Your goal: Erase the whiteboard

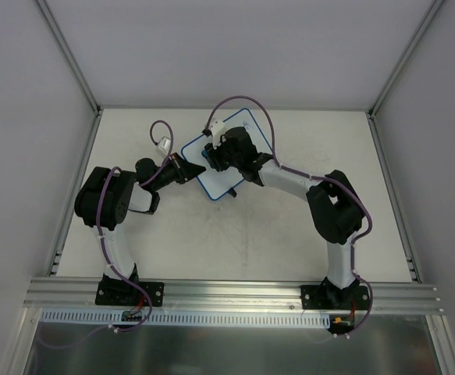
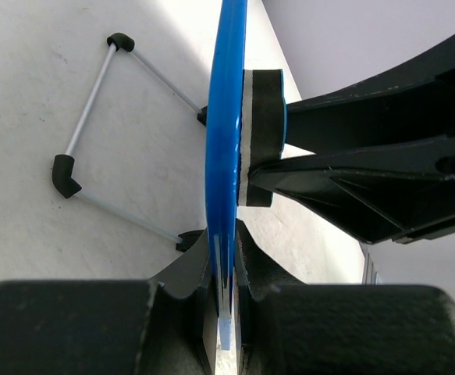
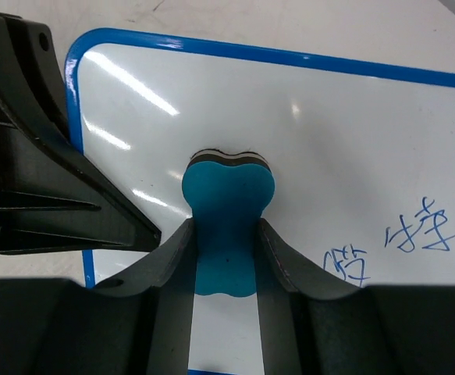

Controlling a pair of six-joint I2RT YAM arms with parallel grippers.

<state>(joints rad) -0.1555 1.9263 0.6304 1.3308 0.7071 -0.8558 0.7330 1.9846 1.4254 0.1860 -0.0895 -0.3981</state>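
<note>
The eraser is by the robot's left gripper at the clean end of the whiteboard (image 3: 145, 144), so the right gripper should bring the eraser back toward the blue writing (image 3: 424, 228).
The whiteboard (image 1: 250, 129), white with a blue rim, stands tilted at the back middle of the table. In the right wrist view it (image 3: 352, 133) bears blue writing (image 3: 422, 234) at the right. My left gripper (image 1: 198, 169) is shut on its left rim; the left wrist view shows the rim (image 2: 225, 117) edge-on between the jaws of my left gripper (image 2: 225, 266). My right gripper (image 3: 225, 226) is shut on a blue eraser (image 3: 229, 199), which presses on the board left of the writing. The eraser also shows in the left wrist view (image 2: 262, 133).
The board's wire stand with black feet (image 2: 94, 141) rests on the table behind it. The small white camera on my left wrist, with its purple cable (image 1: 163, 144), is left of the board. Grey walls enclose the table (image 1: 235, 242); an aluminium rail (image 1: 227, 293) runs along the front.
</note>
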